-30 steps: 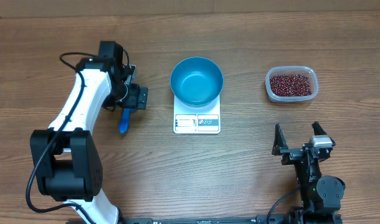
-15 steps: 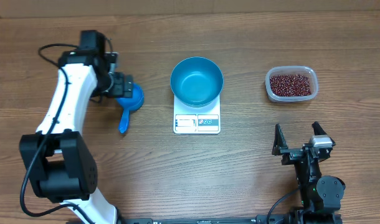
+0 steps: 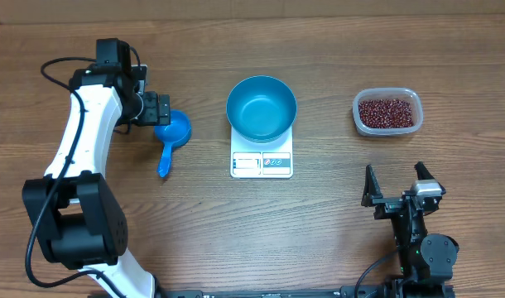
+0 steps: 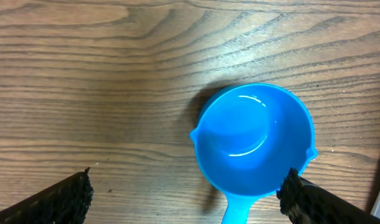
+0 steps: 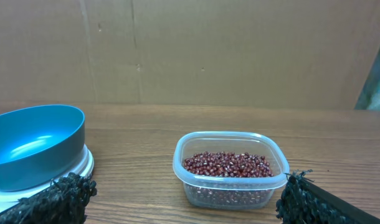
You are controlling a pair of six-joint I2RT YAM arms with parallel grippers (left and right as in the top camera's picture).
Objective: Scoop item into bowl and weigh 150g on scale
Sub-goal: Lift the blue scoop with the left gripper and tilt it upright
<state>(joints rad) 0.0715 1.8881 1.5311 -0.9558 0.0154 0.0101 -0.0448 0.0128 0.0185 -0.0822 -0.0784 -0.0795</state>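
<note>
The blue scoop's cup faces up and its rim [image 4: 197,144] is between the open fingers. My left gripper should keep going down until one finger goes into the cup [image 3: 176,129], and then close.
The item, dark red-brown beans [image 3: 387,112] [image 5: 227,165], fills a clear plastic tub [image 3: 386,126] [image 5: 230,186] at the right rear. The teal bowl [image 3: 262,108] [image 5: 34,146] sits empty on the white scale [image 3: 262,163] [image 5: 85,165] at the table's middle. A small blue scoop [image 3: 171,134] [image 4: 252,137] lies left of the scale, handle toward the front. My left gripper [image 3: 159,110] [image 4: 187,193] hovers open just above it, the scoop's cup close to its right finger. My right gripper [image 3: 394,179] [image 5: 187,193] stands open near the front edge, facing the tub, holding nothing.
A black cable [image 3: 66,64] loops behind the left arm. Bare wood lies between the scale and the tub and in front of the scale. A brown wall [image 5: 190,50] backs the table.
My left arm has swung left and back, uncovering the scoop's cup. The scoop, bowl, tub and right arm have not moved.
</note>
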